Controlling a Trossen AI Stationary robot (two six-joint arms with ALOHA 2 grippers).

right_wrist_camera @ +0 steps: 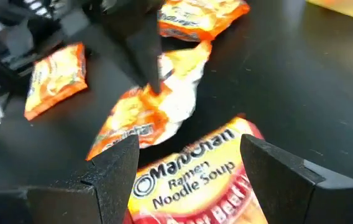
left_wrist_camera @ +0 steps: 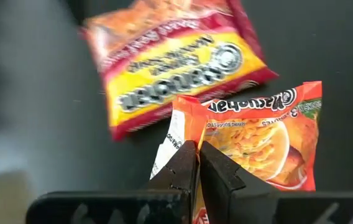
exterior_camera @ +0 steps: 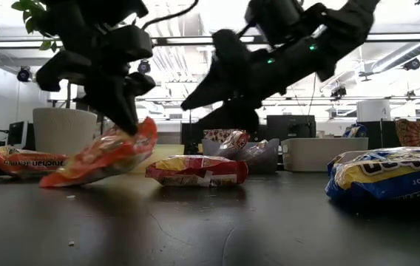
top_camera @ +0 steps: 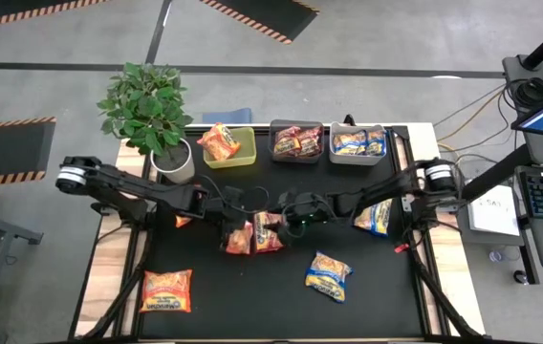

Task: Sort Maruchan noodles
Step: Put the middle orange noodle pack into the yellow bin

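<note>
Next, my open right gripper takes the orange packet (exterior_camera: 106, 159), hanging in my left gripper away from the yellow bin (top_camera: 244, 148), and brings it there before the red packet.
In my left gripper (left_wrist_camera: 198, 155), which is shut, hangs an orange-red Maruchan packet (left_wrist_camera: 257, 143) near the table's middle (top_camera: 238, 239). Right beside it a darker red packet (exterior_camera: 195, 170) lies flat on the black table. Above that red packet (right_wrist_camera: 195, 180) my right gripper (right_wrist_camera: 192, 162) hangs open, a finger to either side and clear of it. Another orange packet (top_camera: 166, 290) lies near left. Two blue-and-yellow packets (top_camera: 329, 275) (top_camera: 377, 218) lie to the right. My left gripper pinches the orange packet by its crimped edge near one corner (left_wrist_camera: 186, 134) between its two fingers. The fingers come from above, slanting down. The packet hangs tilted below them (exterior_camera: 99, 159); whether its low end (exterior_camera: 51, 181) touches the table I cannot tell.
Along the far edge stand a yellow bin (top_camera: 243, 158) holding an orange packet, a dark bin (top_camera: 296, 127) with red packets and a grey bin (top_camera: 358, 158) with blue ones. A potted plant (top_camera: 152, 115) stands at far left. The two grippers are close together.
</note>
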